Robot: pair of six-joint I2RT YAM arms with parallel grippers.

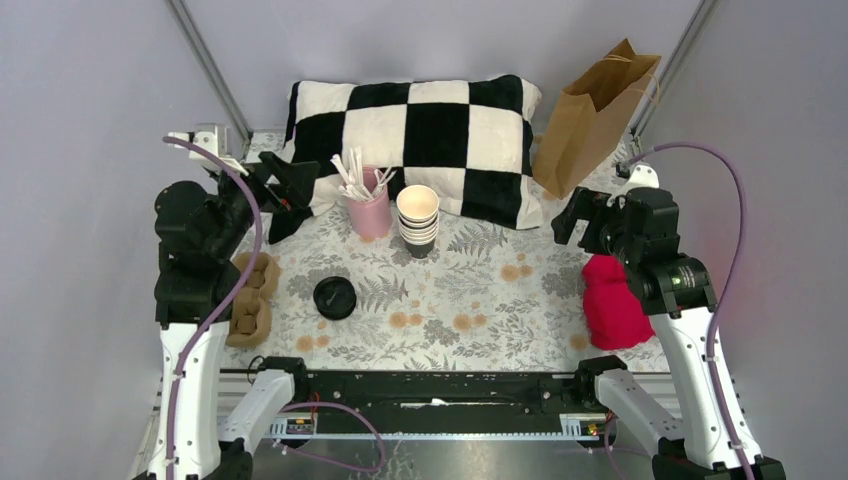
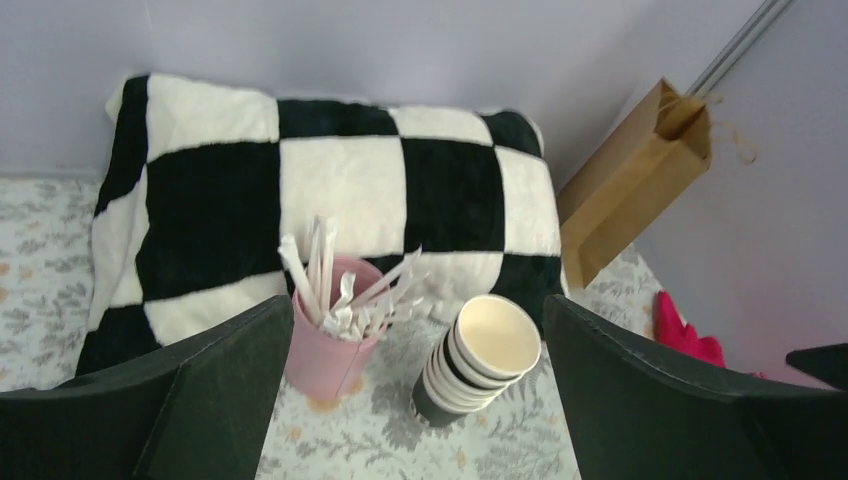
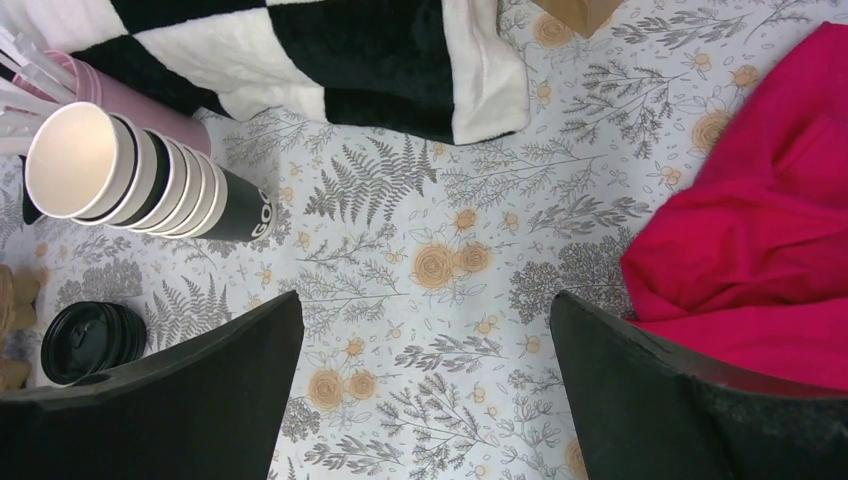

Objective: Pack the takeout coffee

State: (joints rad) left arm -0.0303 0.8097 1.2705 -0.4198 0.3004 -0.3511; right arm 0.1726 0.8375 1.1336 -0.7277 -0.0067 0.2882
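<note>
My right gripper is open, and the cup stack's top rim stands free toward it. I should keep moving to that rim until my fingers are on both sides of it, then close.
No capped black cup with a lid shows in any view; the takeout coffee is out of view. A stack of lidless black cups with cream insides stands mid-table, also in the left wrist view and the right wrist view. Several nested round black lids lie flat in front of it, also in the right wrist view. My left gripper is open and empty, raised at the back left, facing the stack. My right gripper is open and empty above the cloth-covered table.
A brown paper bag stands at the back right. A checkered pillow lies along the back. A pink cup of wrapped straws stands left of the stack. A cardboard cup carrier sits at the left, a red cloth at the right.
</note>
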